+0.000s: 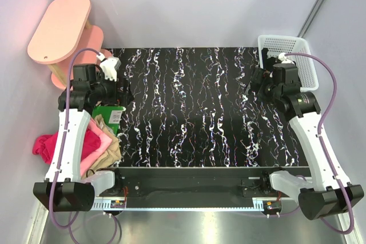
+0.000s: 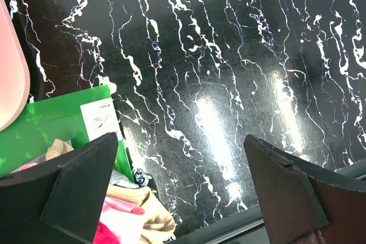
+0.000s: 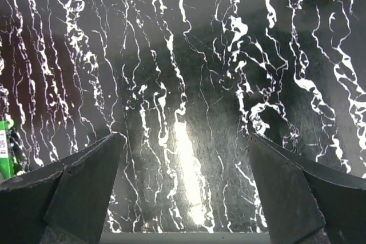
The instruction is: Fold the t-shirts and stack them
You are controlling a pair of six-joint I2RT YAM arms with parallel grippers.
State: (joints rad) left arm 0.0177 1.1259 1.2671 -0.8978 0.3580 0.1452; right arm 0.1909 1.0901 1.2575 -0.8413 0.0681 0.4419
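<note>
Black cloth (image 1: 265,59) is up against the white basket's rim, so the robot's right gripper stays open, keeps going over the basket and then closes on the cloth's edge (image 1: 265,51).
A pile of t-shirts lies off the table's left edge: a pink one (image 1: 94,141), a magenta one (image 1: 41,144) and a tan one (image 1: 110,148). In the left wrist view the tan one (image 2: 146,207) and the pink one (image 2: 120,219) show at the bottom left. A small black-and-white scrap of cloth (image 2: 139,178) peeks out there; I cannot tell if it is the black tee. My left gripper (image 1: 123,87) (image 2: 180,181) is open and empty, above the table beside the pile. My right gripper (image 1: 254,84) (image 3: 183,187) is open and empty over the bare table at the right.
A flat green packet (image 1: 108,114) (image 2: 51,124) with a white label lies at the table's left edge, behind the pile and partly under it. A white basket (image 1: 286,55) stands at the back right. A pink stool (image 1: 60,27) stands at the back left. The black marbled table (image 1: 189,112) spreads between the arms.
</note>
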